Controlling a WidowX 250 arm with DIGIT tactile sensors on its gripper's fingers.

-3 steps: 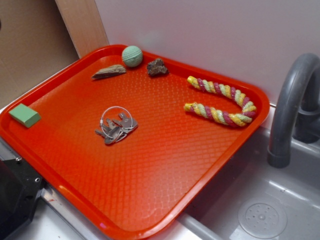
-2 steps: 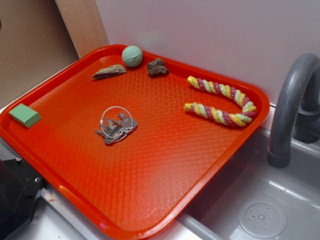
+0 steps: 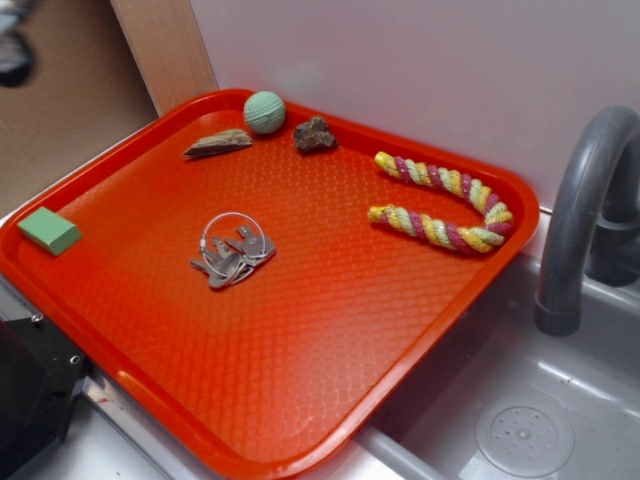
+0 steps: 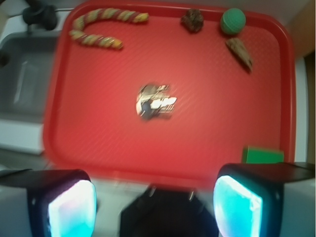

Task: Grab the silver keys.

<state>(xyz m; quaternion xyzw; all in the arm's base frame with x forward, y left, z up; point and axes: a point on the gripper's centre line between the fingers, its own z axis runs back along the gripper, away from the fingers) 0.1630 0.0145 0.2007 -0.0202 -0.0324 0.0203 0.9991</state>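
Note:
The silver keys hang on a thin wire ring, so they will dangle and spread apart under my gripper when I lift them.
The silver keys lie as a small bunch on a wire ring on the red tray, left of its middle. They also show in the wrist view, mid-tray. My gripper is open and empty, high above the tray's near edge, well short of the keys. Its two pale cyan pads stand wide apart. In the exterior view only a blurred bit of the arm shows at the top left corner.
On the tray: a green ball, a brown wood shard, a dark rock, a yellow-pink rope toy and a green block. A grey sink with a faucet lies right. A black box sits front left.
A blurred part of the arm has come into the exterior view at the top left corner. The keys and other objects have not moved.

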